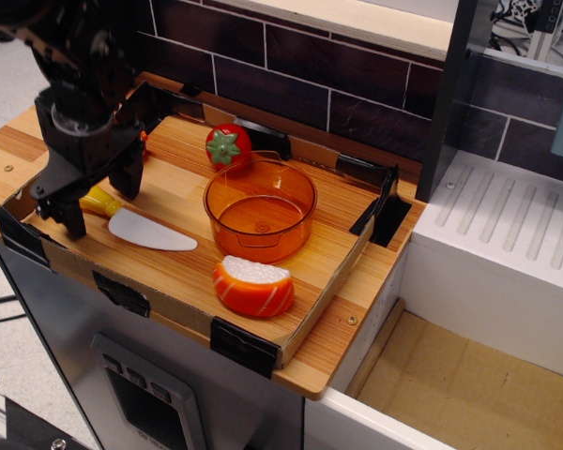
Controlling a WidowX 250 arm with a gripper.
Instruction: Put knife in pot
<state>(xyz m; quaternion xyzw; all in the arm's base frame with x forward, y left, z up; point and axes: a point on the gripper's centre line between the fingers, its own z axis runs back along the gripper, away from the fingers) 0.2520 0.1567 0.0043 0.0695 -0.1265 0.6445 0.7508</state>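
I expect the white blade (153,232) to poke over the pot's rim when I lower the knife's handle inside, since the knife is longer than the pot (261,208) is wide.
The knife (148,230) lies flat at the front left of the tray, with its white blade pointing right and its yellow handle partly under my gripper. The orange translucent pot (260,208) stands empty in the middle of the tray, to the right of the knife. My black gripper (103,208) is low over the knife's handle. It is open, with one finger (75,221) on the near-left side of the handle and the other finger (131,183) on the far-right side. I cannot tell whether the fingers touch the handle.
A red toy fruit with a green top (228,146) sits behind the pot. An orange-and-white half-round toy food (253,286) lies in front of it. The cardboard-rimmed wooden tray (183,300) holds them all. A white drainer (507,225) is at the right. The carrot is almost hidden behind my arm.
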